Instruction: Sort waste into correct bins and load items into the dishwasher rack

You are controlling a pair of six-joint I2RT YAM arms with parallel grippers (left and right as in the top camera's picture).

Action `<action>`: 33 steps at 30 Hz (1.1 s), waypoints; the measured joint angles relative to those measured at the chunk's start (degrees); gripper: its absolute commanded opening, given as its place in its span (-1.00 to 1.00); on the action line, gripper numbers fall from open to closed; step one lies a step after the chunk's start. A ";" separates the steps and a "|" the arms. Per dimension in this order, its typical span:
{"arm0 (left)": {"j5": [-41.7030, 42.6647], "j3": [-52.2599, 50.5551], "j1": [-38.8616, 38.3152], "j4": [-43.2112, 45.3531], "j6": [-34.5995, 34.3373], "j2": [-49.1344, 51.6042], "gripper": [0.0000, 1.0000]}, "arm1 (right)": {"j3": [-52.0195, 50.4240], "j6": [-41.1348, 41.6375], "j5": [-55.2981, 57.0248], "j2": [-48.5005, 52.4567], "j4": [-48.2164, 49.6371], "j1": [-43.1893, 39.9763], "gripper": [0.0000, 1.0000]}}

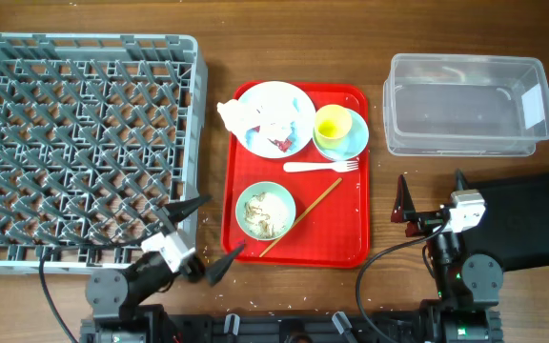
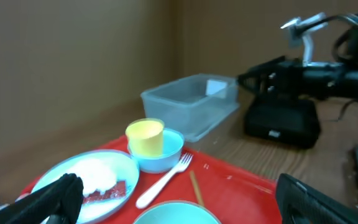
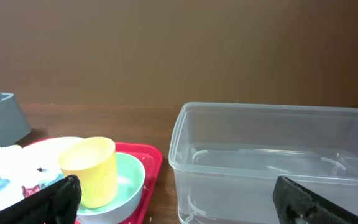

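Next, I move my left gripper left over the gray dish rack because white napkins (image 1: 242, 116) lie on the round plate, while my right gripper moves them into the clear tub (image 1: 465, 107) near it.
On the red tray (image 1: 341, 238), a round plate (image 1: 298, 105) holds crumpled white napkins (image 1: 238, 114) and a red wrapper scrap (image 1: 283, 144). A yellow cup (image 1: 332, 124) stands in a light blue bowl (image 1: 356, 136). A white fork (image 1: 320, 167) lies mid-tray. A pale green bowl (image 1: 265, 211) holds stringy scraps. The grey rack (image 1: 79, 148) is at left, the clear tub (image 1: 467, 105) at right, the black bin (image 1: 532, 217) below it. My left gripper (image 1: 201, 236) is open and empty by the tray's front-left corner. My right gripper (image 1: 432, 195) is open and empty, right of the tray.
A thin wooden stick (image 1: 300, 217) lies on the tray beside the green bowl. Small crumbs are scattered on the tray and on the wooden table (image 1: 379, 276). In the left wrist view the right arm (image 2: 303, 68) stands before the black bin (image 2: 281, 121).
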 measured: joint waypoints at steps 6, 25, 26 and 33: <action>2.91 0.00 0.00 4.96 -5.35 -0.04 1.00 | 0.00 0.00 0.00 0.00 0.00 0.00 1.00; -65.46 0.46 0.04 -5.92 -8.33 0.02 1.00 | 0.00 0.00 0.00 0.00 0.00 0.00 1.00; -69.59 0.50 0.04 -7.78 -8.28 0.00 1.00 | 0.00 0.00 0.00 0.00 0.00 0.00 1.00; -82.75 0.94 0.04 -10.97 -8.31 0.07 1.00 | 0.00 0.00 0.00 0.00 0.00 0.00 0.99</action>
